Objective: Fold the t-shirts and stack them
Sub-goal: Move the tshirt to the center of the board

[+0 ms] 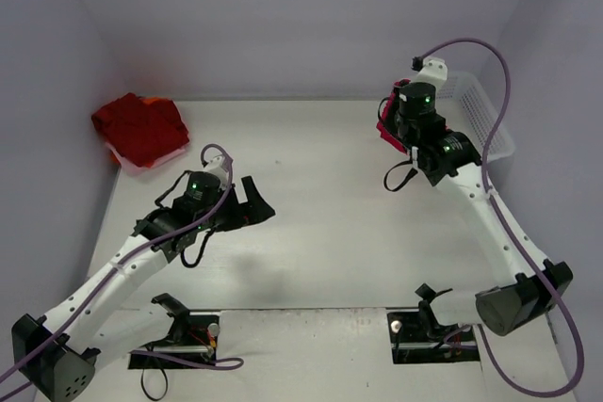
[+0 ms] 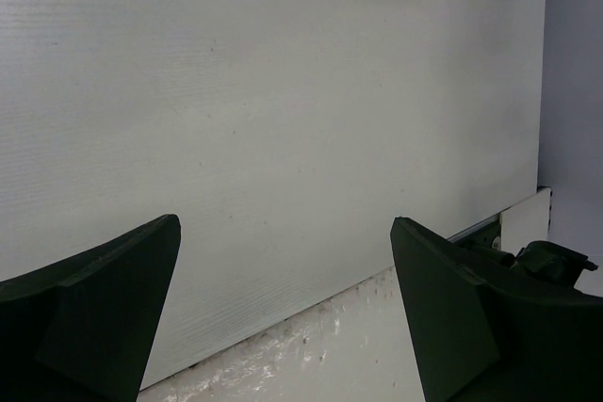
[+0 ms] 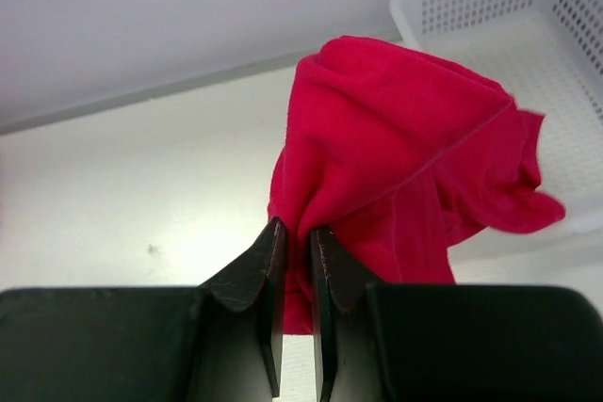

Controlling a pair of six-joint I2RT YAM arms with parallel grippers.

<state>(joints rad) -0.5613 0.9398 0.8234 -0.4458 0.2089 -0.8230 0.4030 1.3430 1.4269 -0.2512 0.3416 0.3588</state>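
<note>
I should lift the bright red t-shirt (image 3: 391, 143) high with my right gripper and bring its loose end (image 3: 509, 190) to my left gripper, because the t-shirt is bunched up beside the white mesh basket.
My right gripper (image 3: 298, 237) is shut on a bunched bright red t-shirt (image 3: 405, 157) and holds it just left of the white mesh basket. In the top view only a sliver of that t-shirt (image 1: 385, 129) shows beside the right wrist. A folded darker red t-shirt bundle (image 1: 139, 126) lies at the far left corner of the table. My left gripper (image 1: 256, 204) is open and empty, low over the middle-left of the table; its wrist view shows only bare table between the fingers (image 2: 104, 303).
The white mesh basket (image 1: 480, 110) stands at the far right against the wall; it also shows in the right wrist view (image 3: 528, 7). Grey walls close the table at the back and both sides. A white table top (image 1: 320, 223) lies between the arms.
</note>
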